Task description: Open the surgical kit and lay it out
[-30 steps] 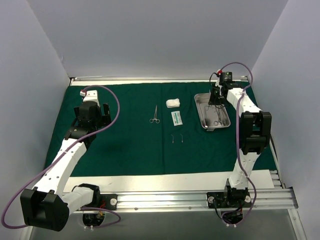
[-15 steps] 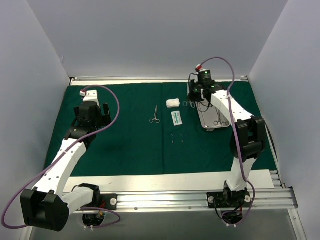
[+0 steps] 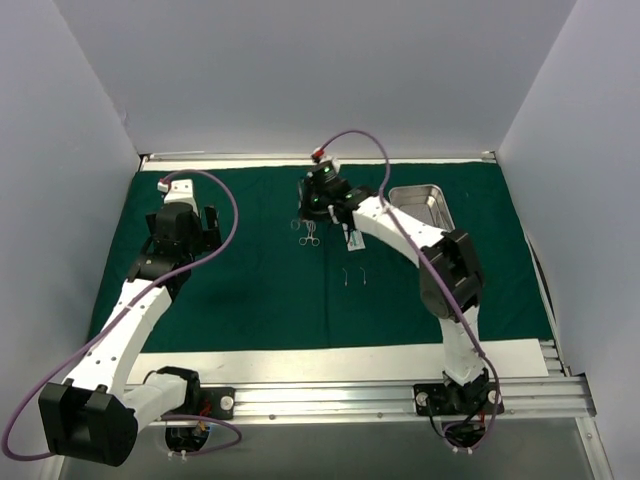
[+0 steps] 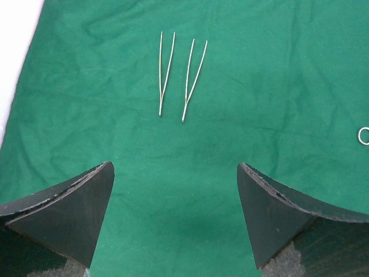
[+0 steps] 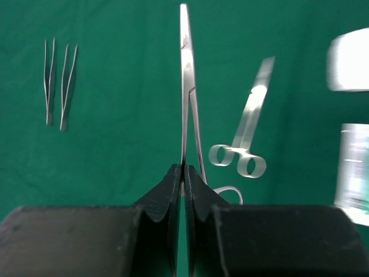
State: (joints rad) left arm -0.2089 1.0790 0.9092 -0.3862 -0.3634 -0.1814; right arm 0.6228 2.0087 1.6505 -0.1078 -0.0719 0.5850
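I can see that the drape is clear between the tweezers and the surgical clamp lying there and that the silver instrument [image 5: 187, 66] points ahead, so my right gripper keeps going into that gap [image 3: 281, 232] and lets go of the instrument there.
The dark green drape [image 3: 250, 290] lies spread flat on the table. My right gripper [image 5: 183, 167] is shut on a silver scissor-like instrument [image 5: 185, 86] that sticks out ahead, above the drape's middle [image 3: 312, 212]. A surgical clamp lies on the cloth just right of it. Two tweezers [image 5: 50, 78] [image 5: 68, 83] lie side by side to the left [image 3: 354, 277]. Blurred white gauze [image 5: 349, 66] and the packet [image 5: 351, 167] show at the right edge. The steel tray [image 3: 418, 187] sits at the back right. My left gripper [image 4: 174, 167] hangs open above bare cloth, the tweezers [image 4: 166, 72] ahead of it.
White walls close in the back and both sides. A white strip [image 3: 300, 362] borders the drape's near edge, with the metal rail [image 3: 400, 400] and arm bases in front of it. The right arm's link [image 3: 400, 232] stretches across the packet area.
My right arm has swung left from the tray to the drape's middle, carrying the scissor-like instrument. The left arm has stayed put.
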